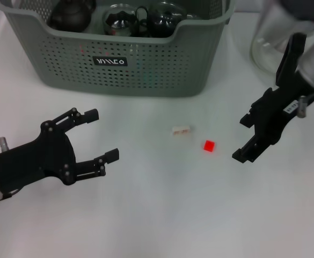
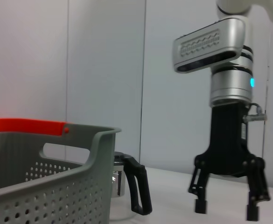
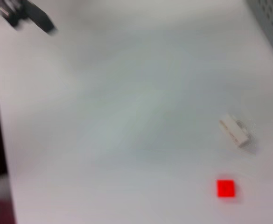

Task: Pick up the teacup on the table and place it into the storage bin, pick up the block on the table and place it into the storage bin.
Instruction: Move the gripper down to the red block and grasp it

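Observation:
I can see the red block lying far from my left gripper and near my right one, so next I bring my right gripper down over the block.
The grey-green storage bin stands at the back of the table. Dark glossy tea vessels lie inside it, and one round one looks like a teacup. No teacup stands on the table itself. A small red block lies on the white table right of centre. My right gripper hangs open just right of the block, apart from it. My left gripper is open and holds nothing at the lower left, well away from the block.
A small white piece lies just left of the block. A glass teapot with a black handle stands at the back right beside the bin.

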Controlling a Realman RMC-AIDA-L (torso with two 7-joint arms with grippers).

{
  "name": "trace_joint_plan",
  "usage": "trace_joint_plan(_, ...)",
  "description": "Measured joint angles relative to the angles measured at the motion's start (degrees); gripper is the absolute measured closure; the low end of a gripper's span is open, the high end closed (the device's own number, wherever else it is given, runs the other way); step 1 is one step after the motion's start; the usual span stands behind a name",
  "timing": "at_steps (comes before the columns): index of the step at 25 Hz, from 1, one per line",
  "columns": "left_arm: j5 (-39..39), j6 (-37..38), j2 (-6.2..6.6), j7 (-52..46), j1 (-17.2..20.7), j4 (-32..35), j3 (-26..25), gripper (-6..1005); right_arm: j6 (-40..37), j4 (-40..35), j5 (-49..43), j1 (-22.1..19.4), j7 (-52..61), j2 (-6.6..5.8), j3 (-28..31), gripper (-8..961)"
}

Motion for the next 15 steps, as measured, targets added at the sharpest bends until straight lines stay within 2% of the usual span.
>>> trace_joint_plan(4, 0.11, -0.14, -0.03, 0.23, 0.27, 0.05, 0.19, 94, 3.54, 0.17, -1.00, 2.24, 2.50, 0.23, -7.34, 31)
trace_joint_plan(15, 0.18, -1.30, -0.41, 0.08, 0.29, -0.72, -0.07, 94, 16.44, 4.20, 2.83, 3.03, 8.73, 0.55, -24.80, 59)
